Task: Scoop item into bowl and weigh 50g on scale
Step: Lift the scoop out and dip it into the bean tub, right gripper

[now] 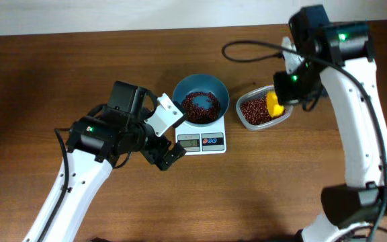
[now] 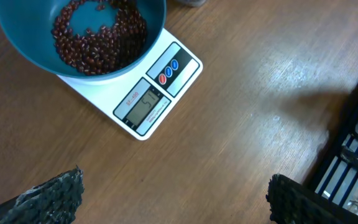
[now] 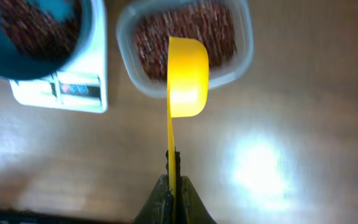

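Observation:
The scale's display [image 2: 143, 107] shows just over 50g, so the robot's right gripper should bring the yellow scoop to the teal-blue bowl [image 1: 201, 106] and scoop out the extra beans.
The teal-blue bowl [image 1: 201, 98] stands on the white scale [image 1: 201, 140] and holds red-brown beans [image 1: 200, 105]. In the left wrist view the bowl [image 2: 79, 37] and the scale [image 2: 145, 106] show, and the display seems to read 51. My left gripper [image 1: 167, 153] is open and empty, just left of the scale's front; its fingers [image 2: 173, 196] frame bare table. My right gripper [image 1: 289, 86] is shut on the handle of a yellow scoop [image 3: 186, 78], held over the clear container of beans [image 3: 185, 37]. The scoop [image 1: 273, 102] looks empty.
The clear plastic container [image 1: 264, 111] with more beans stands right of the scale. A black cable [image 1: 247, 50] loops over the table behind it. A dark rack-like object [image 2: 353, 149] shows at the right edge of the left wrist view.

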`<state>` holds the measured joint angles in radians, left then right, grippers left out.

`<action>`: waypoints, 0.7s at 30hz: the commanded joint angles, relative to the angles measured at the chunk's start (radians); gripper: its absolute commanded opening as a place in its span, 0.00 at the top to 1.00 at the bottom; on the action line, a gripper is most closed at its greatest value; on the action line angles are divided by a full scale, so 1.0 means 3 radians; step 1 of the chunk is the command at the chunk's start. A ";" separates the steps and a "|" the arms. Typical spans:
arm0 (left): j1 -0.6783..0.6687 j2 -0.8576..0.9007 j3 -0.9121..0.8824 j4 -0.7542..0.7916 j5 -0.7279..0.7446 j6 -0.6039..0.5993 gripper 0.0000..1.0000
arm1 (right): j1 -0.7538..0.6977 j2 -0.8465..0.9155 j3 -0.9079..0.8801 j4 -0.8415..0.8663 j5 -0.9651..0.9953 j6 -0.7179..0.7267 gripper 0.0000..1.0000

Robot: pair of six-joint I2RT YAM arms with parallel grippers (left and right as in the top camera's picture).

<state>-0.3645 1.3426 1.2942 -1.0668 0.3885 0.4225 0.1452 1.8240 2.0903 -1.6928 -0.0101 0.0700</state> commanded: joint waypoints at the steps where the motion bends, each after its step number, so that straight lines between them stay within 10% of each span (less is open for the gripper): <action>1: -0.0006 -0.0008 0.0047 -0.0005 0.0043 -0.0034 0.01 | -0.0008 -0.0170 -0.0423 0.0125 0.0076 0.0145 0.96; 10: -0.0006 -0.0008 0.0047 -0.0005 0.0043 -0.0033 0.01 | -0.0009 -0.0168 -0.0670 0.0631 0.0024 0.0042 0.96; 13: -0.0006 -0.0008 0.0047 -0.0005 0.0043 -0.0033 0.01 | -0.0008 -0.0168 -0.0732 0.0710 0.0024 0.0045 0.64; 16: -0.0006 -0.0008 0.0047 -0.0005 0.0043 -0.0033 0.01 | -0.0008 -0.0168 -0.0749 0.0735 0.0024 0.0045 0.61; 18: -0.0006 -0.0008 0.0047 -0.0005 0.0043 -0.0034 0.01 | -0.0008 -0.0168 -0.0748 0.0750 0.0009 0.0046 0.41; 21: -0.0006 -0.0008 0.0047 -0.0005 0.0043 -0.0034 0.01 | -0.0008 -0.0168 -0.0748 0.0786 -0.0028 0.0056 0.50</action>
<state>-0.3645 1.3426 1.2942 -1.0668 0.3885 0.4221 0.1455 1.7794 1.8713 -1.4666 -0.0044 0.0784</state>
